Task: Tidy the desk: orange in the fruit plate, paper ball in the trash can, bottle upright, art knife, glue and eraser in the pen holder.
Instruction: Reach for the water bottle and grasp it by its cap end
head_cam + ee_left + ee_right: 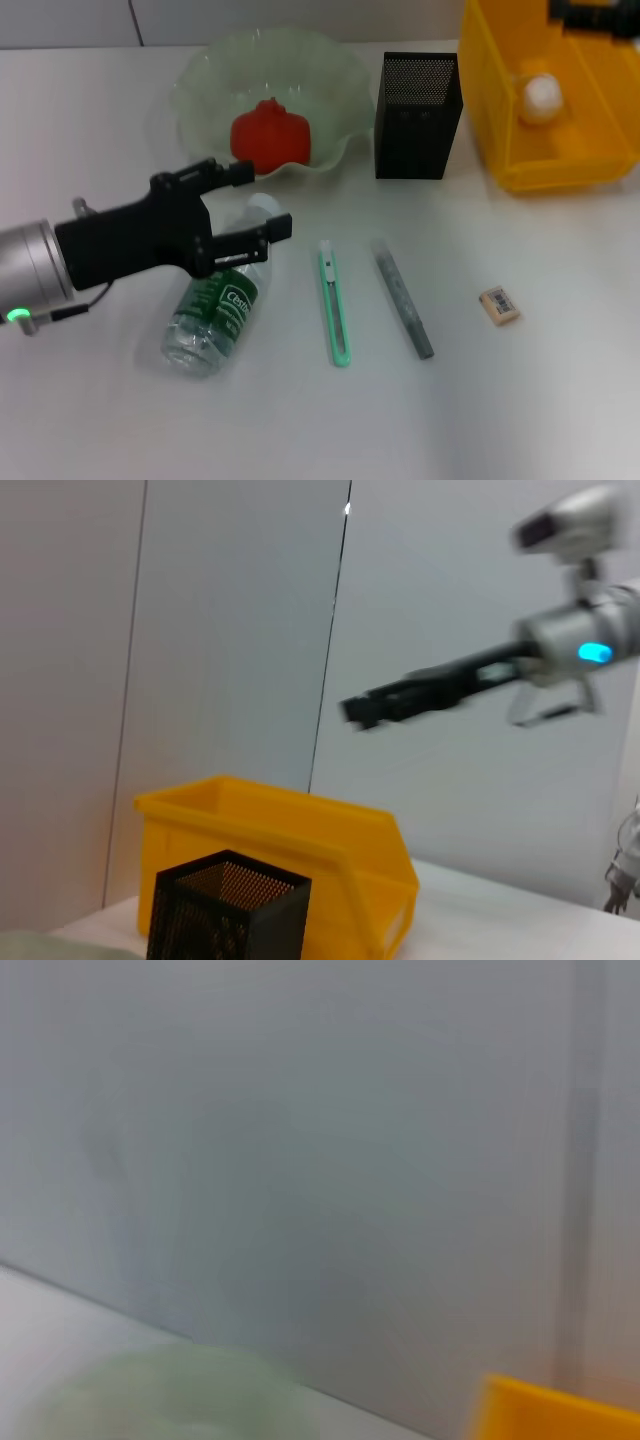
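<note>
The bottle lies flat (212,312) below my level left gripper. Next, my left gripper tilts down, grabs the bottle by its cap end (264,206) and swings it upright.
A clear bottle (213,312) with a green label lies on its side at the front left. My left gripper (263,200) is open, its black fingers (226,174) apart over the bottle's cap end. The orange (270,136) sits in the green fruit plate (205,78). The paper ball (541,97) lies in the yellow trash bin (560,165). The green art knife (335,305), the grey glue stick (403,298) and the eraser (499,305) lie on the desk. The black mesh pen holder (417,115) stands behind them. My right gripper (362,710) hangs high over the bin.
The left wrist view shows the yellow bin (290,830) and the pen holder (225,910) against a grey wall. The right wrist view shows a blurred plate edge (170,1390) and a bin corner (550,1410). Part of the right arm (595,15) shows above the bin.
</note>
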Controlling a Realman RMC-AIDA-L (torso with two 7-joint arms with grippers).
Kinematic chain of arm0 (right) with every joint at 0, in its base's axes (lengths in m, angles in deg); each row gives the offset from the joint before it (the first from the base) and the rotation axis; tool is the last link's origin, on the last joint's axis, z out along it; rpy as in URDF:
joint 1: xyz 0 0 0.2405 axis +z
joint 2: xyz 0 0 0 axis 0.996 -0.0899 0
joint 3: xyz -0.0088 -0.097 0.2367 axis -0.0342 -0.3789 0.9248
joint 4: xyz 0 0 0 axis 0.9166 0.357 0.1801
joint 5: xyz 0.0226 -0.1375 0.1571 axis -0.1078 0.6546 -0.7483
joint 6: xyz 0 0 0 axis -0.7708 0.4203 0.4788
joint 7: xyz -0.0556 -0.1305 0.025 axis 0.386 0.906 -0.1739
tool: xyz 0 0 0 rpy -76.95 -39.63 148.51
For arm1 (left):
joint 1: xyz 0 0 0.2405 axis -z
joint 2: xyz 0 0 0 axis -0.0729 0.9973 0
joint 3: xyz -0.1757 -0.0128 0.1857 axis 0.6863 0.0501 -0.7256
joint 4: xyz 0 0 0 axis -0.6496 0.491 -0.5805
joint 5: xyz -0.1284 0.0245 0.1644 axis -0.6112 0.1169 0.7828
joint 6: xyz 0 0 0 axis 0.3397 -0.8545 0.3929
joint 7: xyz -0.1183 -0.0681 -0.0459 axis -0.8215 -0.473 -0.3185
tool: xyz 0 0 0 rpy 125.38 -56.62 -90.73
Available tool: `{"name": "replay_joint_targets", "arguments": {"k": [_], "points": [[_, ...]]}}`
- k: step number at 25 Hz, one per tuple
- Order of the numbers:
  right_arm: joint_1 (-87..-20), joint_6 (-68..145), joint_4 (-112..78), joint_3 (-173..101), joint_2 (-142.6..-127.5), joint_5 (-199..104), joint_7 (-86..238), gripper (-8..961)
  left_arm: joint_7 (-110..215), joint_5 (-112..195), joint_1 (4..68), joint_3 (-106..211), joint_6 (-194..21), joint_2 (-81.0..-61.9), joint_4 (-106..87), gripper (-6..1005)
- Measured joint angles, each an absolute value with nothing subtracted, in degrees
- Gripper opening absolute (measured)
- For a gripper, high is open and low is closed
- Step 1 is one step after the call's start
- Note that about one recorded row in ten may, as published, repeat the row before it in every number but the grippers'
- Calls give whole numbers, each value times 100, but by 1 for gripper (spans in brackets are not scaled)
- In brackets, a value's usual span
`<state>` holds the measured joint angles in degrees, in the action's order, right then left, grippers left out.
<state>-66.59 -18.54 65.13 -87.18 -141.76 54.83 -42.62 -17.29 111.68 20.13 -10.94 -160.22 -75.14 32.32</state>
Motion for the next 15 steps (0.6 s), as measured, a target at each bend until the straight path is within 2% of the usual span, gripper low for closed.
{"name": "replay_joint_targets", "arguments": {"k": [3, 4, 7, 9, 13, 14, 15], "points": [[-7531, -2399, 6412, -8957, -14183, 3912, -2496, 790, -2442, 11335, 1685, -1325, -15646, -7548, 4273, 842], [-7913, -2648, 6035, -9049, -14190, 3272, -1404, 790, -3498, 11562, 1168, -1877, -14768, -7511, 5552, 842], [-8183, -2829, 5481, -9094, -14199, 2819, -479, 789, -3681, 11633, 1091, -1980, -14627, -7505, 5787, 842], [-8336, -3143, 4482, -9040, -14192, 2333, 557, 789, -5553, 12928, 680, -2795, -13729, -7503, 7422, 841], [-8296, -3600, 3495, -8859, -14174, 2142, 1514, 788, -6637, 13809, 660, -3237, -13387, -7510, 7899, 836], [-8238, -3813, 3010, -8698, -14177, 2117, 1961, 788, -8676, 15403, 833, -4020, -12972, -7525, 8288, 835], [-8207, -3870, 2830, -8641, -14180, 2111, 2087, 788, -9140, 15770, 896, -4204, -12906, -7533, 8319, 833]]}}
